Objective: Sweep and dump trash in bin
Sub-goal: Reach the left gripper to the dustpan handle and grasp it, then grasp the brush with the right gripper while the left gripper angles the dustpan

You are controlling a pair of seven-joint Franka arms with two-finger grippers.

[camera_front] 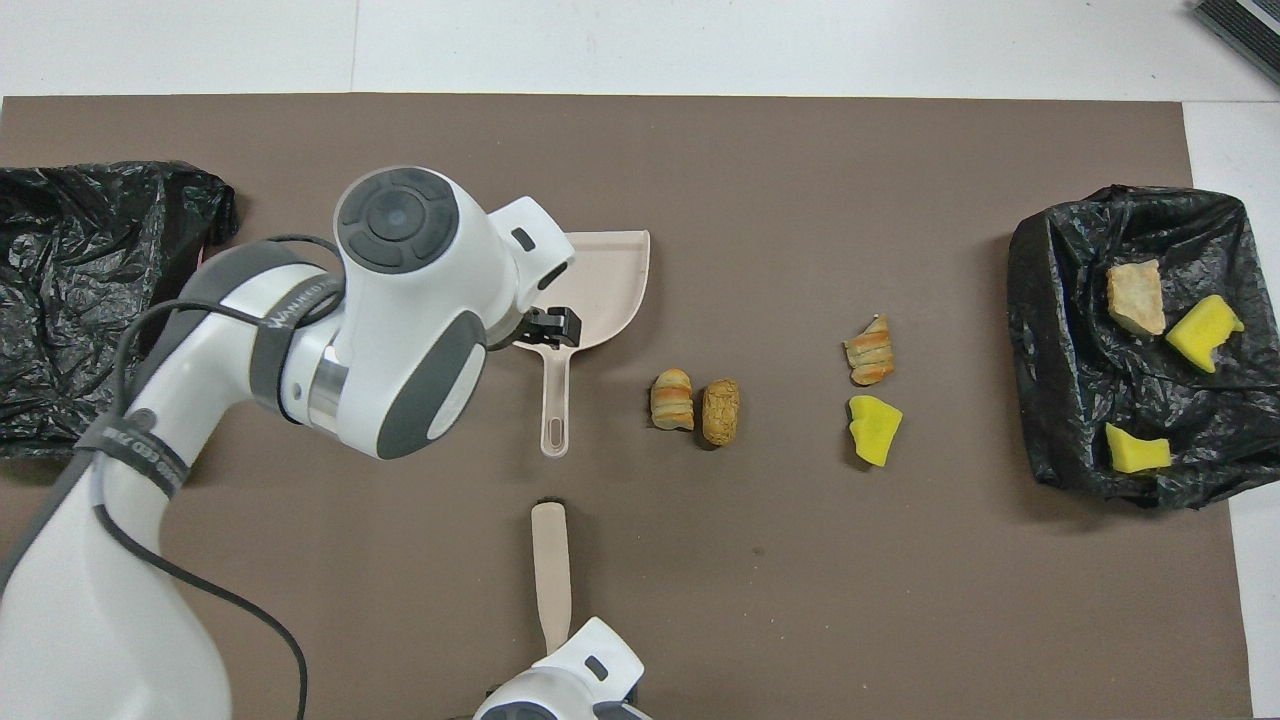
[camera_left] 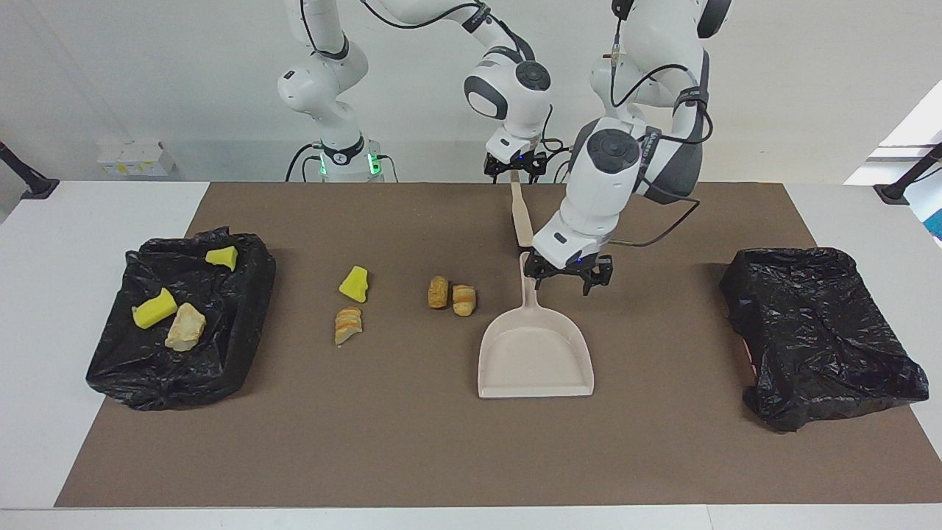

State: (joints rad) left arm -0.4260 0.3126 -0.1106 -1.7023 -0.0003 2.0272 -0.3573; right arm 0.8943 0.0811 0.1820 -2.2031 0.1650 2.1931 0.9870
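Observation:
I expect the dustpan to hold every piece in one load when I carry it, because the beige dustpan's scoop [camera_front: 609, 282] is wide beside the small scattered trash [camera_front: 720, 412].
My right gripper [camera_left: 515, 168] is closing on the handle end of the beige brush [camera_left: 521, 215], which slants down to the mat close to the robots; the brush also shows in the overhead view [camera_front: 550, 565]. My left gripper [camera_left: 565, 275] is open, low over where the handle meets the beige dustpan [camera_left: 535, 353], also seen from overhead [camera_front: 612, 268]. Trash on the mat: two rolls [camera_left: 438, 291] [camera_left: 464, 299] beside the dustpan, then a yellow sponge chunk [camera_left: 354, 284] and a roll [camera_left: 347, 324] toward the right arm's end.
A black-lined bin [camera_left: 250, 294] at the right arm's end holds two yellow chunks [camera_left: 154, 309] [camera_left: 221, 257] and a tan piece [camera_left: 185, 327]. A second black-lined bin [camera_left: 817, 331] stands at the left arm's end. A brown mat [camera_left: 412, 442] covers the table.

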